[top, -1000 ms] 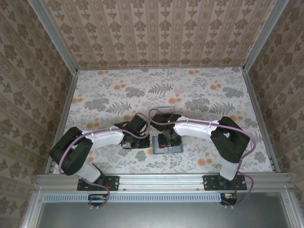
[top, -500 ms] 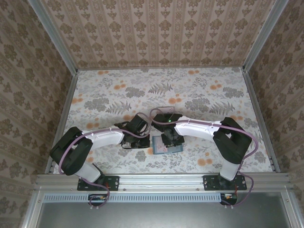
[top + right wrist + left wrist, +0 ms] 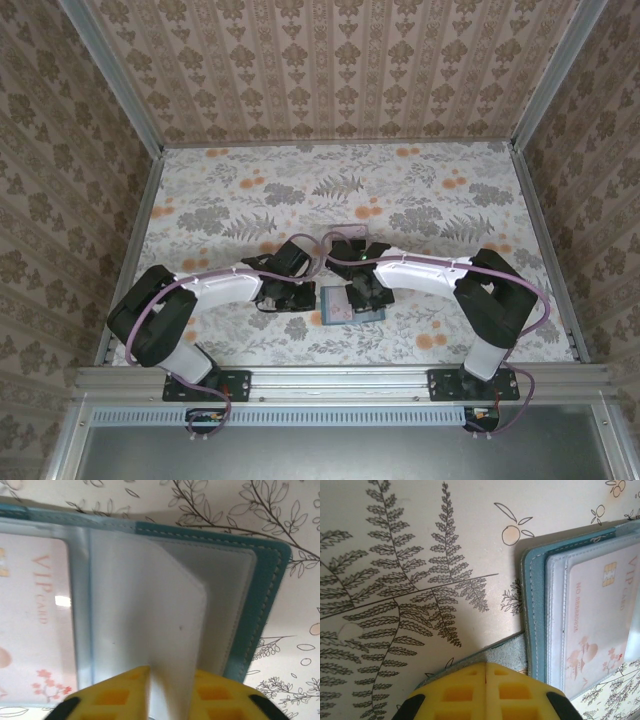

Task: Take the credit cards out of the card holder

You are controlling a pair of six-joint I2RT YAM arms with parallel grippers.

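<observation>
The robot's right gripper is open around an empty clear sleeve (image 3: 175,605) while the VIP card (image 3: 37,617) lies on the other side of the card holder's fold, so the robot should let the sleeve fall flat and reach for that card next.
The teal card holder (image 3: 352,306) lies open on the floral table between both arms. In the left wrist view its stitched teal border (image 3: 536,620) frames a clear sleeve over a pinkish "VIP" credit card (image 3: 600,625). My left gripper (image 3: 485,672) is shut, its yellow fingers pinched on the holder's grey suede-like flap (image 3: 507,652) at the corner. In the right wrist view my right gripper (image 3: 170,672) is open around an empty clear sleeve (image 3: 175,625) that stands tilted up out of the right panel (image 3: 260,595). The VIP card (image 3: 35,620) stays in its sleeve.
The table is covered in a leaf-and-flower print (image 3: 340,190), with patterned walls and metal rails (image 3: 135,230) around it. A small clear tray (image 3: 345,236) lies just behind the two wrists. Both arms crowd the holder near the front edge.
The right arm has shifted slightly, its elbow drawing back to the right while its gripper stays over the holder. The left arm and the holder have barely moved.
</observation>
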